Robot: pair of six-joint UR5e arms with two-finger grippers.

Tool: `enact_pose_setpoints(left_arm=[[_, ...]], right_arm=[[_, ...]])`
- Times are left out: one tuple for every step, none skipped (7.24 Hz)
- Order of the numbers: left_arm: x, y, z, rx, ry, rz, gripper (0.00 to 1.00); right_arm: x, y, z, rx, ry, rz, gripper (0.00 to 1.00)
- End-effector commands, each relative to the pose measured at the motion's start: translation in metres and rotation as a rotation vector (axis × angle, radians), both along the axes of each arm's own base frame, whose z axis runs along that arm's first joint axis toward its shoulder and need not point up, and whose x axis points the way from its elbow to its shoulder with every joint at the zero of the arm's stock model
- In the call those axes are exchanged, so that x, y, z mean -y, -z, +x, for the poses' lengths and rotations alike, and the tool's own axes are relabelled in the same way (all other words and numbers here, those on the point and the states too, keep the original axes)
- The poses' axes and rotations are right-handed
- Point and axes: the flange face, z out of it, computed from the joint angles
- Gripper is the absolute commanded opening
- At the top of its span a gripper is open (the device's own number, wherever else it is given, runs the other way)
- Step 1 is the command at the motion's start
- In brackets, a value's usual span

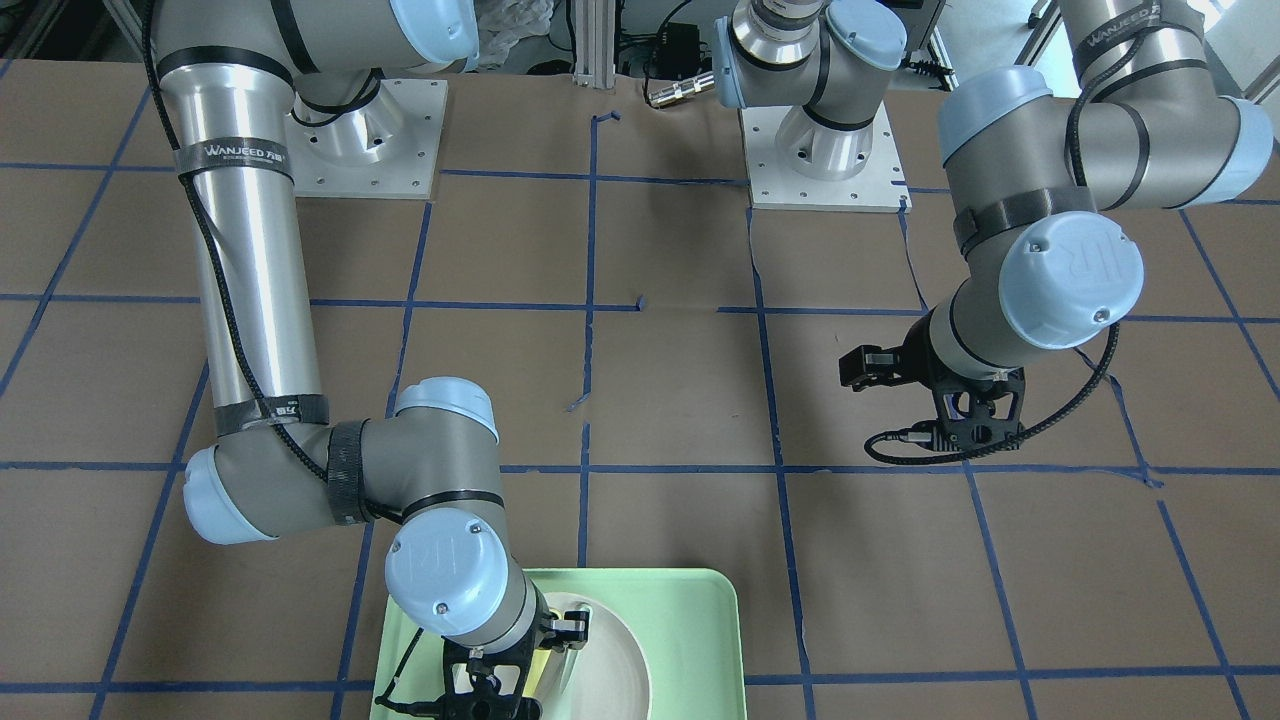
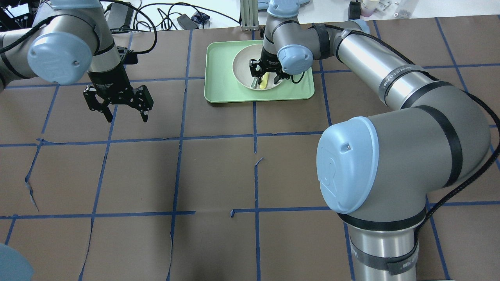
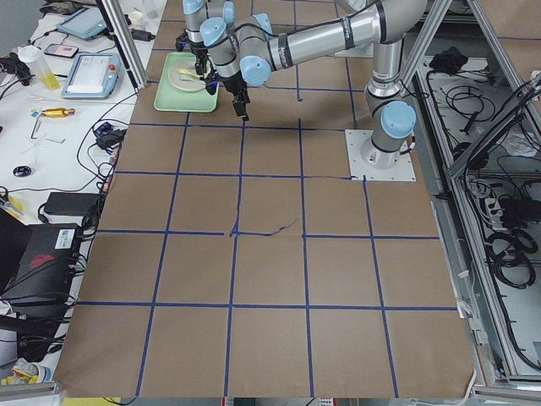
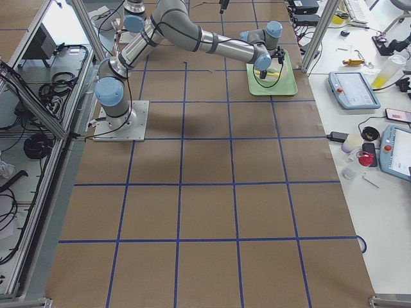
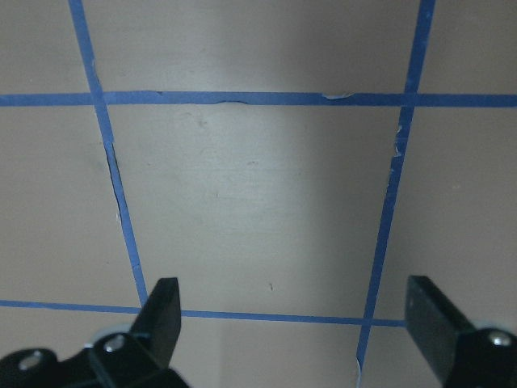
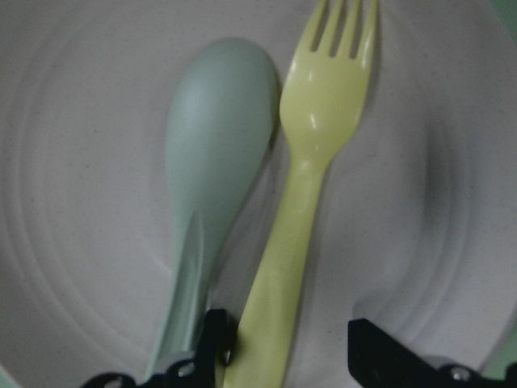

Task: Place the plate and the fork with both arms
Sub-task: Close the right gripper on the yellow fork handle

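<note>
My right gripper has the fork's broad, flat handle [image 6: 273,303] lying face up between its fingers, so I expect the yellow fork [image 6: 323,101] to turn onto its edge when I close them on it.
The off-white plate [image 2: 243,64] lies in the mint-green tray [image 2: 218,80] at the table's far side. The yellow fork [image 6: 323,105] lies in the plate [image 6: 73,186] next to a pale grey-green spoon [image 6: 218,129]. My right gripper [image 2: 266,79] hangs low over the plate, open, its fingers on either side of the fork's handle. One finger stands between spoon and fork; the other is apart from the handle. The fork [image 2: 264,81] shows as a yellow sliver between the fingers. My left gripper [image 2: 119,107] is open and empty above bare table, well left of the tray.
The table is brown paper with a blue tape grid [image 5: 388,194]. The right arm's forearm [image 2: 375,66] reaches across to the tray. Cables and devices lie beyond the table's far edge [image 2: 172,15]. The tray also shows in the front-facing view [image 1: 700,620].
</note>
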Motion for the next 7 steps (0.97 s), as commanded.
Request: enact_pose_setpoints(left_arm=[[0.0, -0.002, 0.003, 0.001, -0.003, -0.002, 1.0], [0.0, -0.003, 0.01, -0.001, -0.006, -0.003, 1.0], [0.001, -0.004, 0.016, -0.007, 0.005, -0.005, 1.0], [0.001, -0.004, 0.021, -0.009, 0.0, -0.006, 1.0], [0.001, -0.004, 0.021, -0.009, 0.0, -0.005, 1.0], [0.001, -0.005, 0.021, -0.007, 0.0, -0.007, 1.0], [0.0, -0.008, 0.021, -0.007, 0.005, -0.01, 1.0]], right_arm=[[0.001, -0.001, 0.0, 0.002, -0.005, -0.005, 0.62], [0.001, 0.002, 0.0, 0.002, -0.01, -0.002, 0.62], [0.002, -0.004, 0.001, 0.003, -0.017, -0.011, 0.62], [0.002, -0.004, 0.0, 0.001, -0.028, -0.012, 0.5], [0.002, -0.005, 0.0, -0.002, -0.06, -0.017, 0.05], [0.001, -0.005, 0.0, -0.002, -0.064, -0.016, 0.0], [0.0, -0.005, 0.0, -0.002, -0.065, -0.01, 0.0]])
